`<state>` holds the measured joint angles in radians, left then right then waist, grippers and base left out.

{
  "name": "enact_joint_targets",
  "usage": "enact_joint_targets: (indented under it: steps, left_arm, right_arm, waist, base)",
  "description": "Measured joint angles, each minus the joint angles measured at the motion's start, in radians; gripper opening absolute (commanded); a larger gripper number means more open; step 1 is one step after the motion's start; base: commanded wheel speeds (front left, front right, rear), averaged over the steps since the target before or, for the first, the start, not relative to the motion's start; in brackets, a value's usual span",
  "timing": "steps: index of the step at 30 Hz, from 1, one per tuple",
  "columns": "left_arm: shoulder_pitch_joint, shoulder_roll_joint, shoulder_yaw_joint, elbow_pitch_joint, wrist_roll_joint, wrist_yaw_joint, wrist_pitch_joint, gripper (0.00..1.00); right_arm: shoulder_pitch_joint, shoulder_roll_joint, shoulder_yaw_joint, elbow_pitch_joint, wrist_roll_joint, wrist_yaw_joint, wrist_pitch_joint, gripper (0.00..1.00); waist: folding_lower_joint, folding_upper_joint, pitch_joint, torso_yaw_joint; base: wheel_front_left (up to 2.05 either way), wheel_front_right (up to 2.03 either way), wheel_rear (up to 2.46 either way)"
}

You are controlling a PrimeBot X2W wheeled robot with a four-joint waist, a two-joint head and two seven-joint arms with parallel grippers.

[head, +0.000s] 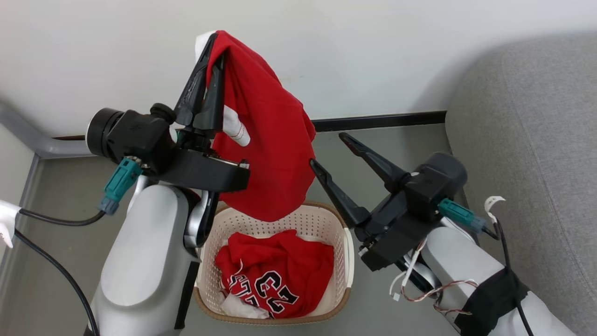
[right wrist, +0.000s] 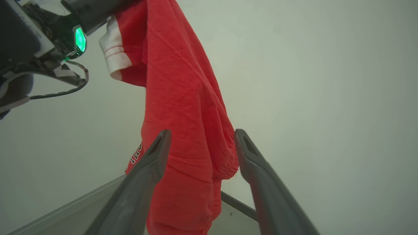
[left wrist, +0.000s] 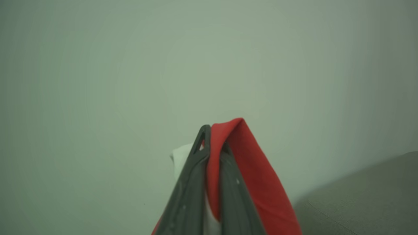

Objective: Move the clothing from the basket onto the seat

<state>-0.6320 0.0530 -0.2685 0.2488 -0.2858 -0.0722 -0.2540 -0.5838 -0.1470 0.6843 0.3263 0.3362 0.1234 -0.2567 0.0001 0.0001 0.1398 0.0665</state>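
I can see a gap [head: 266, 227] under the hanging red shorts' lower edge [head: 268, 134], so the red shorts will leave the numbered jersey behind in the basket when I carry them.
My left gripper [head: 215, 46] is raised high and shut on a pair of red shorts [head: 270, 140], which hang down over the basket [head: 347, 266]. In the left wrist view the red fabric [left wrist: 258, 176] is pinched between the gripper's [left wrist: 214, 138] closed fingers. A red jersey [head: 275, 275] with black white-edged numbers lies in the cream basket, with white fabric [head: 242, 310] beneath it. My right gripper [head: 326, 149] stands open just right of the hanging shorts' edge. In the right wrist view its [right wrist: 202, 140] fingers frame the shorts [right wrist: 183, 107]. The grey seat [head: 531, 154] is at the right.
A white wall [head: 373, 56] with a dark baseboard [head: 382, 121] stands behind the basket. The grey floor [head: 60, 242] surrounds the basket. A grey ledge [head: 28, 135] runs along the far left. Cables [head: 51, 261] trail from my left arm.
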Motion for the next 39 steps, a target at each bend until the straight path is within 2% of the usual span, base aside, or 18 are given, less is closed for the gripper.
enact_joint_targets:
  steps: [8,23,24,25,26,39]
  left_arm:
    - [-0.03,-0.013,-0.041,-0.006,-0.002,-0.009,0.0,0.0]
    - [-0.043,-0.016,-0.1,-0.018,-0.012,-0.017,0.0,0.0]
    - [-0.043,-0.016,-0.103,-0.018,-0.013,-0.017,0.0,0.0]
    - [-0.043,-0.016,-0.106,-0.019,-0.015,-0.017,0.0,0.0]
    - [-0.043,-0.016,-0.109,-0.018,-0.017,-0.017,0.0,0.0]
    - [-0.031,-0.017,-0.079,0.022,-0.039,0.002,0.0,0.0]
  right_arm:
    - [-0.071,0.005,0.11,0.061,0.032,0.0,0.0,1.0]
    - [-0.184,0.062,0.156,0.235,0.1,0.0,0.0,1.0]
    - [-0.194,0.064,0.158,0.247,0.106,0.0,0.0,0.95]
    - [-0.205,0.066,0.159,0.26,0.108,0.0,0.0,0.39]
    - [-0.213,0.067,0.159,0.267,0.117,0.0,0.0,0.0]
    - [-0.232,0.069,0.175,0.277,0.197,0.0,0.0,0.0]
  waist:
    - [0.0,0.0001,0.008,0.031]
    - [0.0,0.0001,0.021,0.089]
    - [0.0,0.0001,0.022,0.092]
    - [0.0,0.0001,0.024,0.096]
    - [-0.0001,0.0001,0.026,0.099]
    - [0.0,0.0001,0.032,0.1]
  base:
    - [0.0,0.0,0.0]
    - [0.0,0.0,0.0]
    - [0.0,0.0,0.0]
    - [0.0,0.0,0.0]
    - [0.0,0.0,0.0]
    - [0.0,0.0,0.0]
